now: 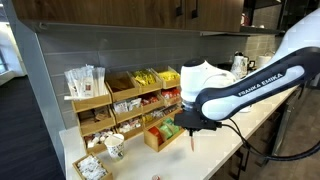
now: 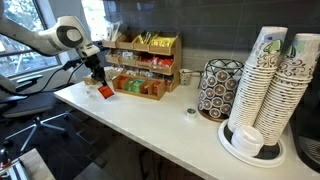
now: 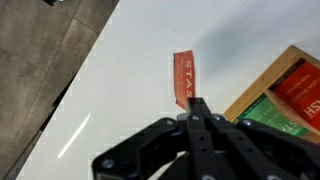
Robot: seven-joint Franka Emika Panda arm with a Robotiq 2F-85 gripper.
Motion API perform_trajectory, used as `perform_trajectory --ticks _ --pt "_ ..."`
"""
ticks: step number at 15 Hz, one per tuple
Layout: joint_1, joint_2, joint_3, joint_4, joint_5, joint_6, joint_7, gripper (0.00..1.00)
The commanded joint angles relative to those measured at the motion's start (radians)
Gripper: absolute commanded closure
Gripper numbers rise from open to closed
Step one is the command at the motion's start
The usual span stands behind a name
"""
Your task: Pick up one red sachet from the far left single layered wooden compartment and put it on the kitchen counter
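Observation:
The red sachet is hanging clear of the wooden box, over open white counter (image 1: 192,158). My gripper goes on down until the sachet is just above the counter before it lets go.
My gripper (image 3: 197,106) is shut on the red sachet (image 3: 185,78), pinching its near end. The sachet hangs from the fingers just above the white kitchen counter (image 3: 120,80). In both exterior views the gripper (image 1: 189,128) (image 2: 99,78) holds the sachet (image 1: 192,141) (image 2: 105,92) close over the counter (image 1: 215,150) (image 2: 150,120), just in front of the low wooden compartment box (image 1: 160,137) (image 2: 138,88). In the wrist view the box's light-wood rim (image 3: 262,82) lies to the right, with red and green packets inside.
Tiered wooden shelves of packets (image 1: 125,95) (image 2: 148,52) stand behind the low box. A wooden tray (image 1: 90,166) and a paper cup (image 1: 115,147) sit near one counter end. A patterned holder (image 2: 218,88) and stacked paper cups (image 2: 268,85) stand further along. The counter edge (image 3: 75,85) drops to dark floor.

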Motion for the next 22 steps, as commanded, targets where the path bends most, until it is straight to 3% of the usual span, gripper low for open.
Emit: perform_trajectory --ticks 1,6,8,9,10,11,18,19,22 --pt "0.056 0.133 -0.040 0.090 -0.091 -0.064 0.069 1.00" --pt "0.126 0.246 -0.108 0.161 -0.114 -0.093 0.091 0.96" --pt "0.148 0.273 -0.133 0.182 -0.104 -0.099 0.086 0.88" --pt "0.158 0.284 -0.145 0.191 -0.102 -0.101 0.084 0.82" --pt "0.168 0.292 -0.155 0.201 -0.100 -0.103 0.085 0.63" --pt "0.175 0.297 -0.163 0.205 -0.094 -0.100 0.083 0.61" --pt "0.180 0.226 -0.186 0.164 -0.063 -0.036 0.002 0.07" --pt "0.178 0.211 -0.184 0.156 -0.060 -0.031 -0.033 0.01" --pt "0.175 0.167 -0.178 0.132 -0.051 -0.032 -0.148 0.00"
